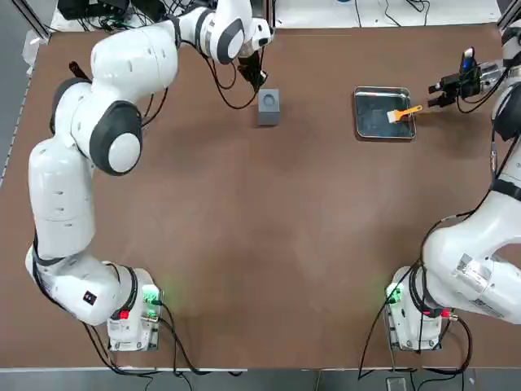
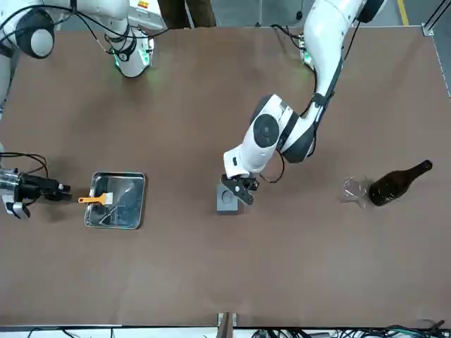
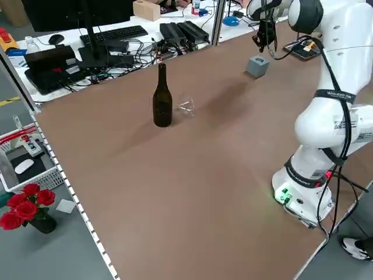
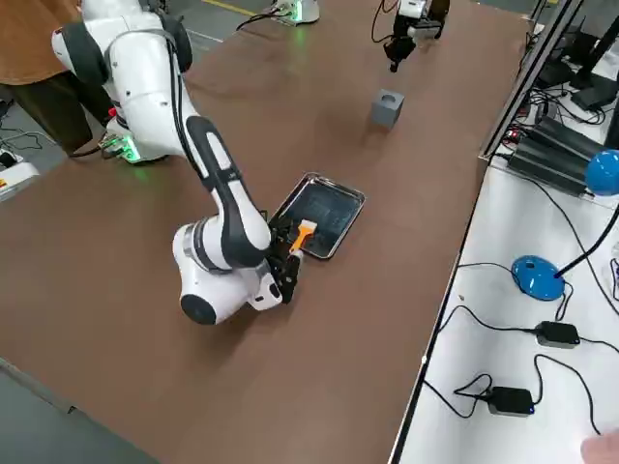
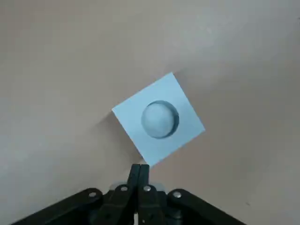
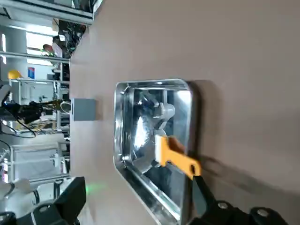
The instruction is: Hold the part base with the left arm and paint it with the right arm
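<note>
The metal tray [image 2: 124,213] shines empty below the brush, so the brush's white bristles [image 2: 108,198] will stay clean and white when the robot paints the part base.
The part base [image 1: 269,104] is a small grey block with a round hole in its top, standing on the brown table at the far middle. My left gripper [image 1: 254,77] hangs shut just beside it. In the left wrist view the closed fingertips [image 5: 139,171] meet at one corner of the part base [image 5: 158,118] with nothing between them. My right gripper [image 1: 440,91] stands open at the far right, next to the metal tray [image 1: 363,130]. An orange-handled brush [image 1: 404,112] lies over the tray's rim, its handle end close to one right finger [image 6: 201,197] and not gripped.
A dark bottle [image 3: 162,99] and a clear glass [image 3: 186,106] on its side stand on the robot's left part of the table. Cables, a keyboard and boxes fill the benches beyond the far edge. The two arm bases sit at the near edge.
</note>
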